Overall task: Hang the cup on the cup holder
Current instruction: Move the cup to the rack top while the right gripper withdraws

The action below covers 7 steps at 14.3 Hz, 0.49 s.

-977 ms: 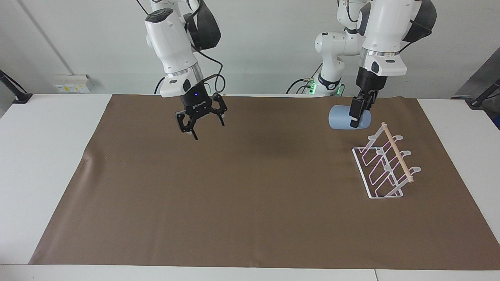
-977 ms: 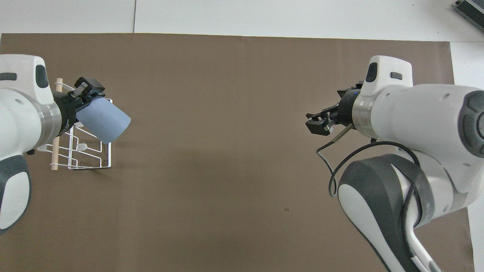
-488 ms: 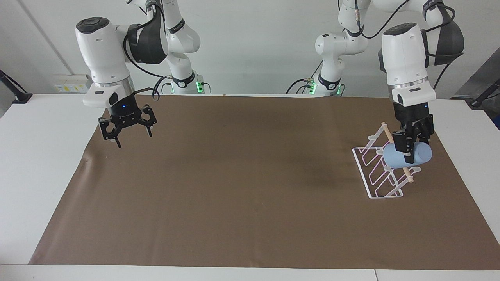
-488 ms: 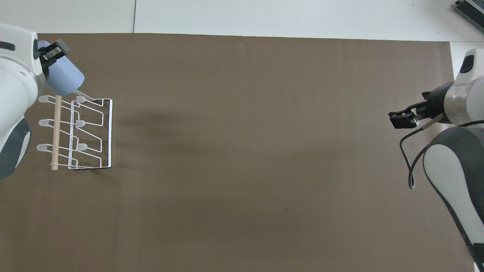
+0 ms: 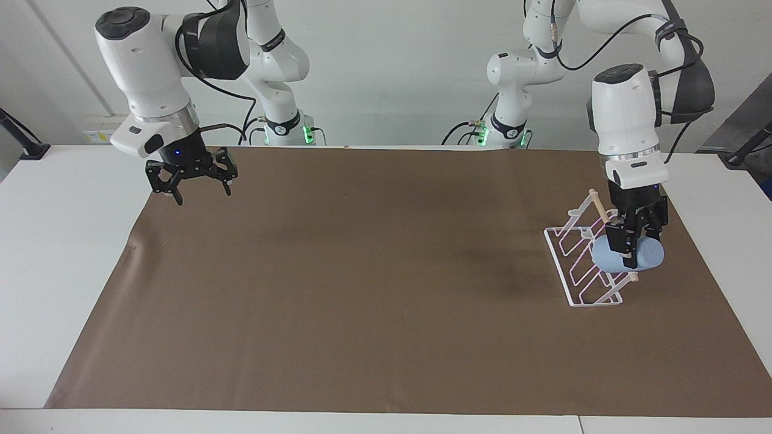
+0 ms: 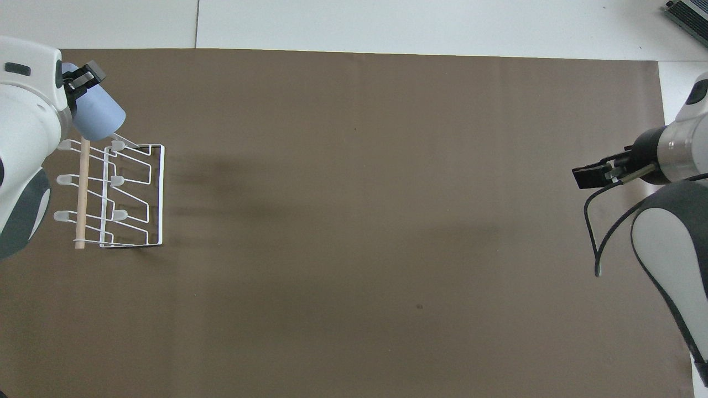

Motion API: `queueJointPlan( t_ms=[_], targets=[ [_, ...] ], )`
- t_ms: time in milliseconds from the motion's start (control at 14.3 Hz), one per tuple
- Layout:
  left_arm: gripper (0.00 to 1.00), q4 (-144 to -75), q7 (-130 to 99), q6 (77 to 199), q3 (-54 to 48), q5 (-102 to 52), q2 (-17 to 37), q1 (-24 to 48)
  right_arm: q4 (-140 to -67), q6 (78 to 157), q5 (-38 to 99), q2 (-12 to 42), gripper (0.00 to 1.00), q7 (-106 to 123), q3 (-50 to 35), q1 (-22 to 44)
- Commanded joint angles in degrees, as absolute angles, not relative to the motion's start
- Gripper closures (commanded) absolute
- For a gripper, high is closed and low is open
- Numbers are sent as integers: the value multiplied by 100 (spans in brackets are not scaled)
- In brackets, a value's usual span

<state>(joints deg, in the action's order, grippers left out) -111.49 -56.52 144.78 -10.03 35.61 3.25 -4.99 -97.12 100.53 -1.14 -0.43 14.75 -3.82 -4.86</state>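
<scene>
The light blue cup's opening (image 6: 113, 126) faces the holder's last slanted prong's tip (image 6: 118, 145), so my left gripper should go on moving the cup over that prong and let go of it there.
My left gripper (image 5: 631, 246) is shut on the light blue cup (image 5: 644, 254), which it holds on its side over the end of the white wire cup holder (image 5: 558, 265) that lies farthest from the robots. The cup (image 6: 99, 119) has its wide mouth turned toward the holder's last slanted prong (image 6: 116, 145) and covers the end of the wooden dowel (image 6: 83, 188). Whether a prong is inside the mouth I cannot tell. My right gripper (image 5: 204, 194) hangs open and holds nothing, high above the mat's edge at the right arm's end.
A brown mat (image 5: 362, 289) covers most of the white table (image 5: 54, 253). The holder stands on it at the left arm's end. A loose black cable (image 6: 594, 232) hangs from the right wrist. A dark device (image 6: 688, 14) lies at the table's corner farthest from the robots.
The left gripper carried the cup from the holder's side nearest the mat's middle to its end farthest from the robots, then sank a little. The right arm drew back to its own end of the table.
</scene>
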Motion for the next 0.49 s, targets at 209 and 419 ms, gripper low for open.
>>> queueJointPlan(
  t_ms=[209,419],
  targets=[
    [100,-11776,-5634,14923,-1037,3683,53,-615,-9009,8729,-88,70,0,661,-211,-483],
    [100,-11935,-5651,14976,-1020,3691,-9,-615,-9035,8639,35,18,0,466,-193,-457]
  ],
)
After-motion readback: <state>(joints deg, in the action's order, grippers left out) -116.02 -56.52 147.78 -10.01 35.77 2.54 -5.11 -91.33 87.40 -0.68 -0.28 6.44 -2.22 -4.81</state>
